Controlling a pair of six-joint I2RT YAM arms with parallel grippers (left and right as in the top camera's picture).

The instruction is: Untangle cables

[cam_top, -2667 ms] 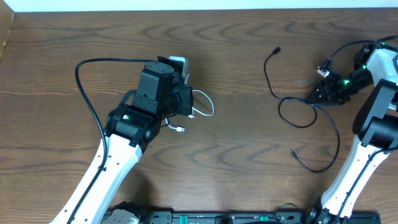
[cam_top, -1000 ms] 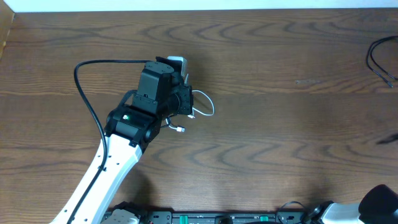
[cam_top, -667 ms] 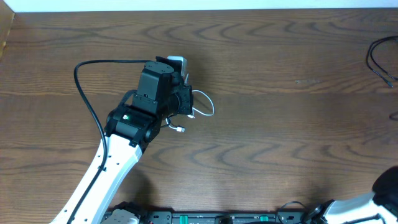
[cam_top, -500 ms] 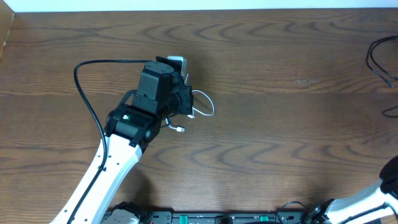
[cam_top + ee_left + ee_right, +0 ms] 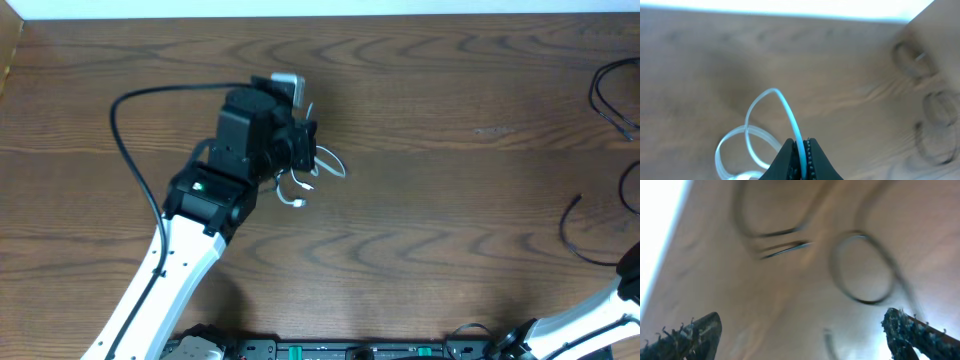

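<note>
The white cable is held clear of the black cable by my left gripper, so my right gripper should keep going toward the white cable (image 5: 323,150) until its fingers close there.
The white cable (image 5: 322,166) hangs in loops from my left gripper (image 5: 305,150), left of the table's middle, with its plug end (image 5: 300,201) on the wood. In the left wrist view the left gripper (image 5: 801,151) is shut on the white cable (image 5: 782,102), which rises in a loop from the fingertips. A black cable (image 5: 606,95) lies at the far right edge, and a second one lies lower down. In the right wrist view my right gripper (image 5: 800,335) is wide open and empty, and blurred loops of the black cable (image 5: 860,270) lie beyond it.
The thick black wire (image 5: 135,170) of the left arm arcs over the table's left side. Part of the right arm (image 5: 625,285) shows at the bottom right corner. The table's far edge (image 5: 320,14) runs along the top.
My left gripper has moved a little away and to the right with the white cable. The right arm has let go of the black cable and swung to the bottom right corner. The black cable shifted right.
</note>
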